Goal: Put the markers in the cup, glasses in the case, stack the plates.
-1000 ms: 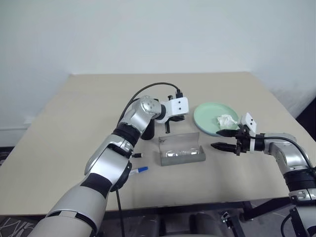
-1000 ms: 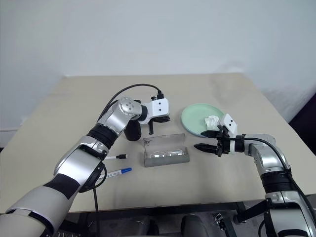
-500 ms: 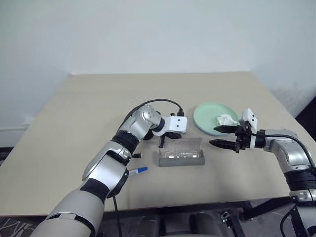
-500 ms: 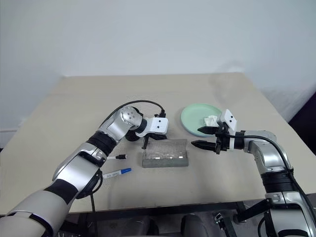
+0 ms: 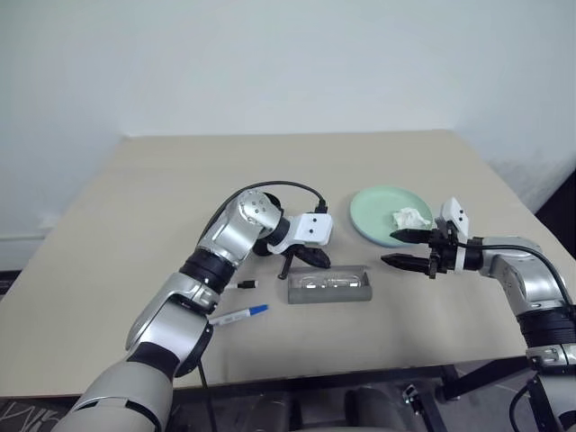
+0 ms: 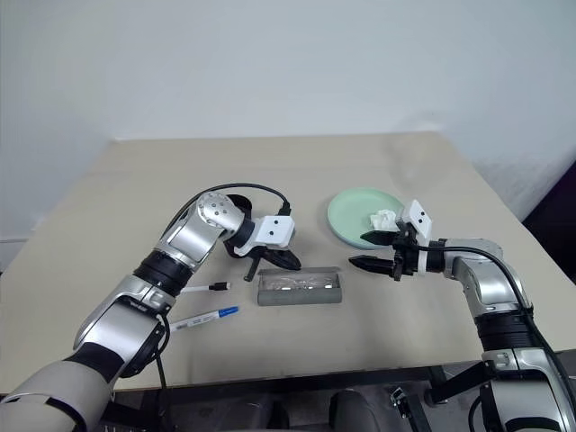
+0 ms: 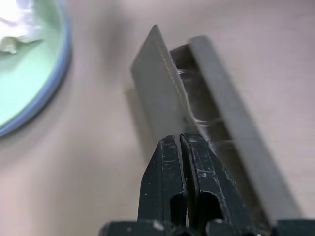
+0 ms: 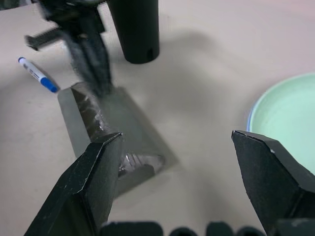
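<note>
The glasses (image 5: 329, 282) are all the way inside the grey case and my left gripper's fingers are behind the lid, so they should keep pushing the lid over until it shuts.
The grey case (image 5: 329, 286) lies mid-table with its lid about half open. The clear glasses (image 8: 139, 161) lie inside it. My left gripper (image 5: 322, 263) is shut, its tips against the lid's back edge near the left end. My right gripper (image 5: 403, 249) hangs open and holds nothing, just right of the case. The mint green plate (image 5: 376, 211) sits on a light blue one whose rim (image 7: 47, 93) shows beneath. A blue-capped marker (image 5: 241, 314) and a black-capped marker (image 6: 203, 288) lie left of the case. The black cup (image 8: 136, 29) stands behind my left arm.
A crumpled white tissue (image 5: 411, 218) lies on the green plate. The beige table (image 5: 162, 198) has wide bare room at the back and left. Its front edge (image 5: 360, 369) runs close below the case and the markers.
The case lid, upright a second ago, has come down about halfway. My left gripper swung down and toward me with it. The right arm has kept still.
</note>
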